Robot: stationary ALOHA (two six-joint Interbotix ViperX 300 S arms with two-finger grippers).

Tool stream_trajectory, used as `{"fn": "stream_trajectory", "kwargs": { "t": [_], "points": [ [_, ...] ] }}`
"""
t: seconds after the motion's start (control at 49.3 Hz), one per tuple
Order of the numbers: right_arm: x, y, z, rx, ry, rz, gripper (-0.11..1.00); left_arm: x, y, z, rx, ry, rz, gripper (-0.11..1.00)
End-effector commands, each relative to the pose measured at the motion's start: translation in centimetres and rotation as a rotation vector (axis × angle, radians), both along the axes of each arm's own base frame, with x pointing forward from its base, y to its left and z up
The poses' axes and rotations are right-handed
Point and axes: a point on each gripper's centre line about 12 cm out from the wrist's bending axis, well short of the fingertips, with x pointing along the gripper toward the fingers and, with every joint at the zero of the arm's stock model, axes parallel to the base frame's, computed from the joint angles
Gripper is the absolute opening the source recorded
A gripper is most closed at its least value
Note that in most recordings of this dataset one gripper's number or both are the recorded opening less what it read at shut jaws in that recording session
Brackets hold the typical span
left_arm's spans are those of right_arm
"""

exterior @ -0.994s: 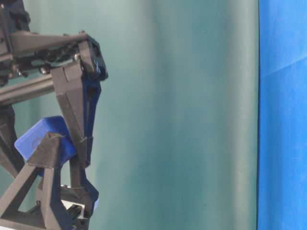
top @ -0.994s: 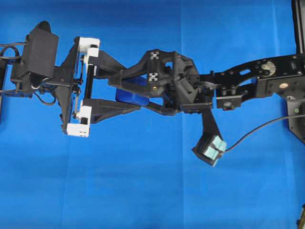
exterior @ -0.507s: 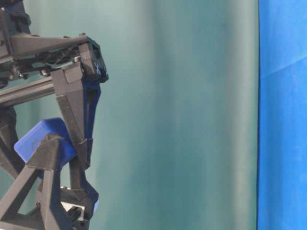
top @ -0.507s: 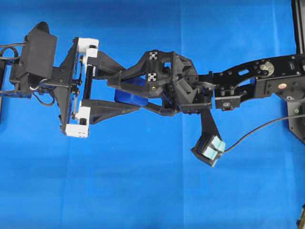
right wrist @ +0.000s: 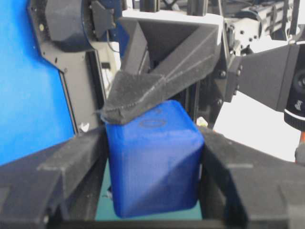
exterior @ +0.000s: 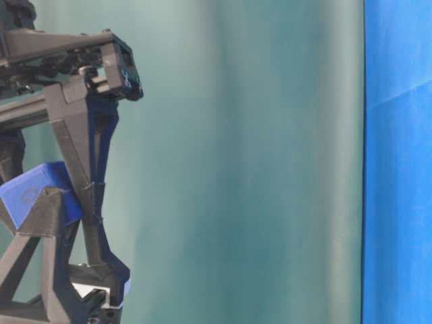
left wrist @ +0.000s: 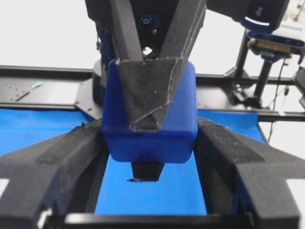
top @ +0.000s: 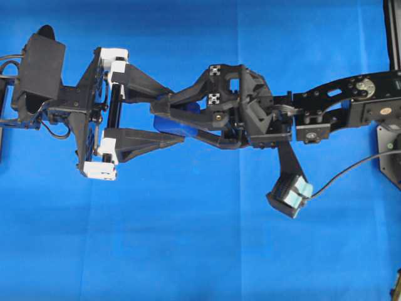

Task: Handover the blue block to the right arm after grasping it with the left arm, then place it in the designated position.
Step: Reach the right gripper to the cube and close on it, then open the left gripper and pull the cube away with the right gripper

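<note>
The blue block (top: 177, 123) is held by both grippers, so my left gripper should open wide and let go of the block's sides (left wrist: 109, 131) before my right gripper carries the block away.
The blue block (top: 175, 124) is held above the blue cloth between both grippers. My right gripper (top: 172, 119), all black with checkered tags, reaches in from the right and is shut on the block. In the right wrist view its fingers (right wrist: 86, 157) press both sides of the block (right wrist: 152, 162). My left gripper (top: 177, 119), with white brackets, is spread wide, its fingers close along the block's other sides. In the left wrist view the block (left wrist: 150, 138) fills the gap of the left gripper (left wrist: 150, 125). The block (exterior: 30, 192) also shows in the table-level view.
The blue cloth (top: 188, 238) covers the table under both arms. The right arm's camera box (top: 289, 194) hangs below its wrist with a cable trailing right. A black frame (top: 391, 31) stands at the right edge.
The right gripper has shifted right with the block in it. The left arm has drawn back a little to the left.
</note>
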Motion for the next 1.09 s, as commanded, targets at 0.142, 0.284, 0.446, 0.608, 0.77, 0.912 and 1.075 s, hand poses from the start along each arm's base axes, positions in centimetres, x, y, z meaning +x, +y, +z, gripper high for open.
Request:
{"fn": "stream_trajectory", "kwargs": {
  "t": [0.142, 0.284, 0.446, 0.608, 0.77, 0.912, 1.075],
  "points": [
    [-0.86, 0.08, 2.06, 0.010, -0.051, 0.004, 0.44, -0.20, -0.15, 0.54, 0.000, -0.006, -0.004, 0.49],
    [-0.86, 0.08, 2.06, 0.010, -0.051, 0.004, 0.44, -0.07, -0.21, 0.41, -0.001, 0.006, -0.006, 0.49],
    [-0.86, 0.08, 2.06, 0.011, -0.051, 0.003, 0.42, 0.01, -0.32, 0.43, -0.001, 0.006, -0.008, 0.49],
    [-0.86, 0.08, 2.06, 0.011, -0.051, 0.003, 0.42, 0.00, -0.32, 0.37, 0.004, 0.007, -0.009, 0.49],
    [-0.86, 0.08, 2.06, 0.011, -0.051, 0.003, 0.41, 0.01, -0.32, 0.45, 0.002, 0.004, -0.009, 0.49],
    [-0.86, 0.08, 2.06, 0.011, -0.051, 0.003, 0.41, 0.01, -0.33, 0.47, 0.000, 0.003, -0.009, 0.50],
    [-0.86, 0.08, 2.00, 0.011, -0.049, 0.003, 0.41, 0.01, -0.38, 0.54, -0.002, -0.003, -0.010, 0.86]
  ]
}}
